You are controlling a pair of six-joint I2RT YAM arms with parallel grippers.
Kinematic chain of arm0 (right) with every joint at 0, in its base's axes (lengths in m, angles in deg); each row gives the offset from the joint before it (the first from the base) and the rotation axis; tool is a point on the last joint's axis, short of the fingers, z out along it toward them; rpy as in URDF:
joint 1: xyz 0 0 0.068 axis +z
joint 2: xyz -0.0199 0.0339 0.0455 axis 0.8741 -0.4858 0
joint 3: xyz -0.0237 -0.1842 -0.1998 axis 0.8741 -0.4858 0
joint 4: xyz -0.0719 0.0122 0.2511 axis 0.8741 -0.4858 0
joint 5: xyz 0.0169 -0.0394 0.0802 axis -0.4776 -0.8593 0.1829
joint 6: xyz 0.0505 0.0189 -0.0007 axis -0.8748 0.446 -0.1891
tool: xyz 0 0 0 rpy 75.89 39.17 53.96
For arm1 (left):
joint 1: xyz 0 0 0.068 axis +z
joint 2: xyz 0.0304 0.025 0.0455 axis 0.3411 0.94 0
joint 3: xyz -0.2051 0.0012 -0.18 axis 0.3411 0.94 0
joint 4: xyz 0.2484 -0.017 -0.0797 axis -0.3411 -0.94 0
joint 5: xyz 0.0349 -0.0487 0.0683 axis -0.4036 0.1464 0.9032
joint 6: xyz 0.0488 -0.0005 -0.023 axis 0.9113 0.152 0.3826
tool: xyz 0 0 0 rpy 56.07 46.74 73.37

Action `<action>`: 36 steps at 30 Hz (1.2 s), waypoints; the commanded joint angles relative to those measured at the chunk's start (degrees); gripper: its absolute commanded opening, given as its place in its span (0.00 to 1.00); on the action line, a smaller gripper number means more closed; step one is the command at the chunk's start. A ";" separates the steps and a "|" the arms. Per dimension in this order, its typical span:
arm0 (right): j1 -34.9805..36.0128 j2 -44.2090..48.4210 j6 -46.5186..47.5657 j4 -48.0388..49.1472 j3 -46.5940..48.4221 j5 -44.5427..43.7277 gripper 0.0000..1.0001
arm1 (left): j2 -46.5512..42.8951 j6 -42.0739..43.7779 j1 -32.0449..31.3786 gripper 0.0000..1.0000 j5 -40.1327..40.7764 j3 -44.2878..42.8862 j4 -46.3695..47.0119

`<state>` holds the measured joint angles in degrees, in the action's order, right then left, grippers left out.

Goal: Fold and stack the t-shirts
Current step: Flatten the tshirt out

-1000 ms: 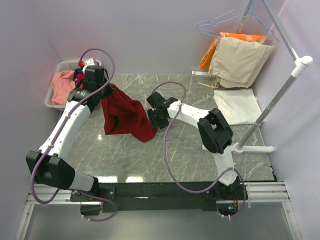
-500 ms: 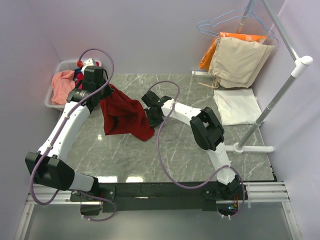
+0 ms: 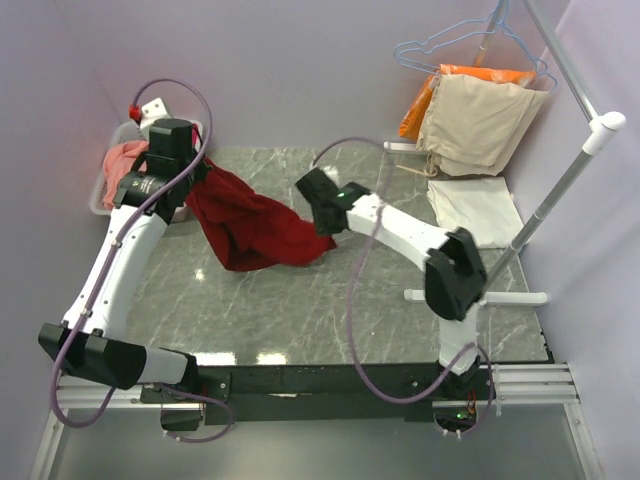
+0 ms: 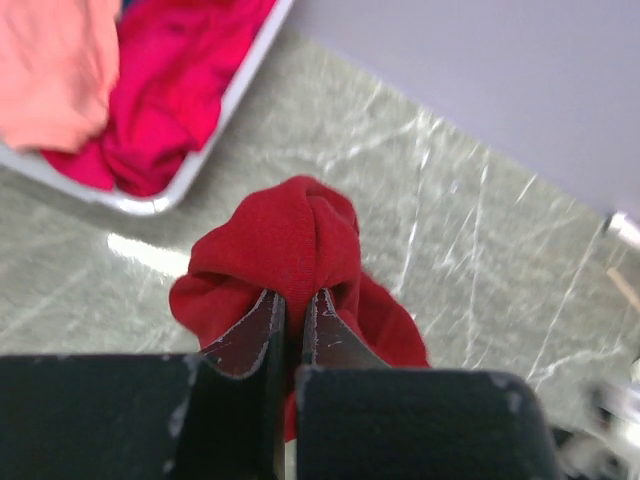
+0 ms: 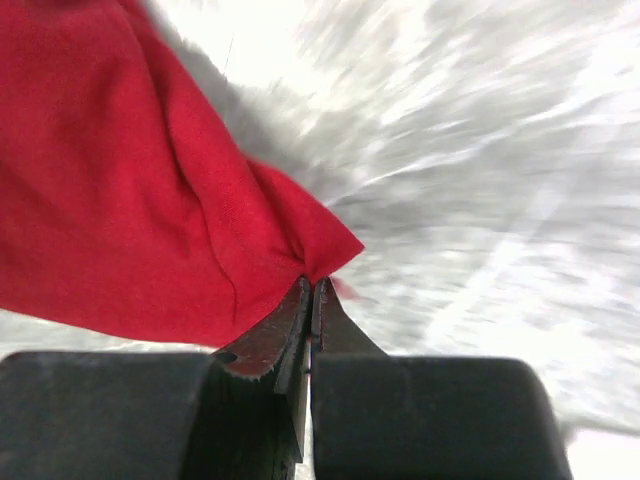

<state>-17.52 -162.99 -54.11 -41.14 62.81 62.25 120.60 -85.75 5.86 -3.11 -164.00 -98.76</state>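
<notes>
The dark red t-shirt hangs bunched (image 3: 236, 222) from the robot's left gripper next to the basket, so the robot's right gripper should pull its corner toward the cream-white t-shirt (image 3: 474, 211) before folding.
The dark red t-shirt (image 3: 255, 225) hangs stretched over the marble table (image 3: 300, 310) between both arms. My left gripper (image 3: 193, 185) is shut on a bunched fold of it (image 4: 290, 235) near the basket; the fingers (image 4: 262, 325) pinch the cloth. My right gripper (image 3: 320, 230) is shut on a corner of the shirt's right edge (image 5: 130, 190), with the cloth pinched at the tips of the right gripper (image 5: 312, 284). A cream-white t-shirt (image 3: 475, 212) lies folded at the right. A salmon-pink t-shirt (image 3: 120, 165) (image 4: 50, 70) and a magenta one (image 4: 170, 90) fill the basket.
A white basket (image 3: 100, 200) (image 4: 190, 175) stands at the table's back left corner. Beige (image 3: 475, 125) and orange (image 3: 420, 105) garments hang on wire hangers at the back right. The rack's pole (image 3: 555, 200) and white foot (image 3: 500, 297) stand at the right edge.
My right gripper has shut on the dark red shirt's edge and pulled it right. The left arm has drawn its end back and left, so the shirt is now spread between them.
</notes>
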 commanded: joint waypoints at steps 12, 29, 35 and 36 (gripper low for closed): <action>-6.50 27.92 3.37 -1.74 11.06 -21.74 0.00 | -7.22 5.18 -0.15 0.02 5.83 -11.07 0.47; -6.15 56.49 6.72 10.40 -4.57 -13.05 0.00 | -18.67 11.95 -0.15 0.16 -1.64 -18.42 -8.36; -6.24 58.60 1.80 11.36 -11.59 -11.89 0.00 | -15.95 13.44 -0.24 0.18 -5.85 -14.43 -5.69; -6.24 58.34 1.18 11.71 -12.74 -12.33 0.00 | -14.45 13.36 -0.24 0.19 -6.73 -13.54 -3.68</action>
<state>-23.81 -103.37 -49.52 -31.28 54.94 50.33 101.10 -74.56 5.59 -6.41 -180.77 -105.98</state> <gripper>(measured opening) 0.010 0.185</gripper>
